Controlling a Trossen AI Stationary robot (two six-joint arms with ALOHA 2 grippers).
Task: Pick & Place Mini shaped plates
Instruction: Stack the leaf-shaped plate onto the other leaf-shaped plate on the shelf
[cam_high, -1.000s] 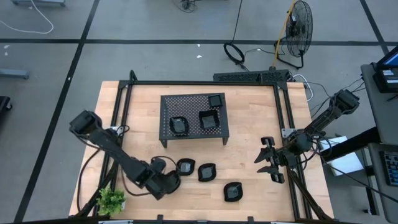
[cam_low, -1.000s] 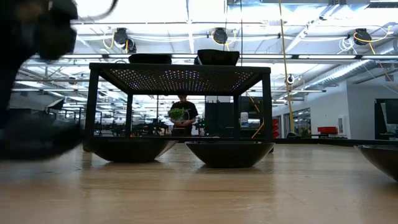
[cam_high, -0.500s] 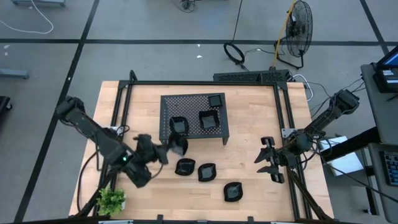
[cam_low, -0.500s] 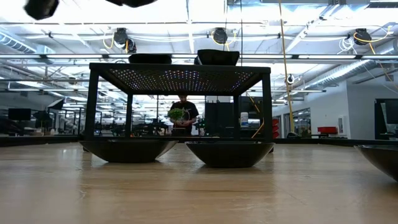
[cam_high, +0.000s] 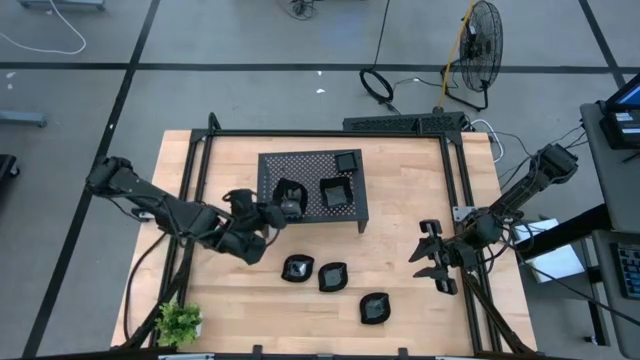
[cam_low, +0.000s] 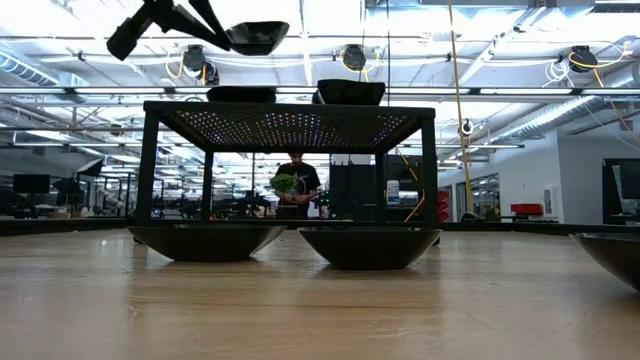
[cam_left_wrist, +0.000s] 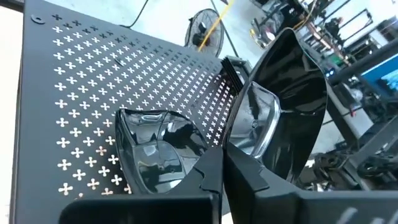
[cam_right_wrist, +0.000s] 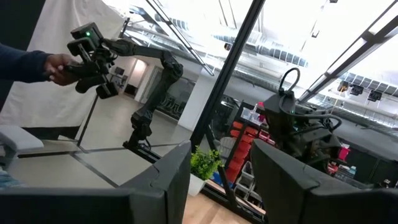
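The held plate (cam_low: 257, 38) is just above the rack's lower plate (cam_low: 241, 95) with its hollow side up, so my left gripper should now move it down until it fits in there, and then let go.
My left gripper (cam_high: 272, 212) is shut on a small glossy black plate (cam_low: 255, 36) and holds it just above the left near part of the black perforated rack (cam_high: 310, 188). Two more mini plates rest on the rack top: one (cam_left_wrist: 155, 149) right below the held plate and one (cam_high: 335, 192) on the right part; a small black block-like object is at the far right corner. Three others (cam_high: 298, 268), (cam_high: 333, 276), (cam_high: 375, 307) lie on the table in front of the rack. My right gripper (cam_high: 432, 258) waits open at the table's right side, holding nothing. My left gripper pinches the plate's rim (cam_left_wrist: 239, 143) between its two shut fingers, on the plate's left side. The fingers come from the table's left, slanting a little downward. The plate sits roughly level, hollow side up, lifted clear above the rack top (cam_low: 290, 108).
A small green plant (cam_high: 180, 322) stands at the near left corner. A black frame (cam_high: 455, 180) runs around the table. A person (cam_low: 293, 185) stands in the room beyond the far edge. Bare wood lies right of the rack.
My left gripper has risen from the table near the front left, carrying the plate up and toward the far edge to just over the rack's left part. The wrist has tipped from pointing steeply down to nearly level. The plate is now clear of the table.
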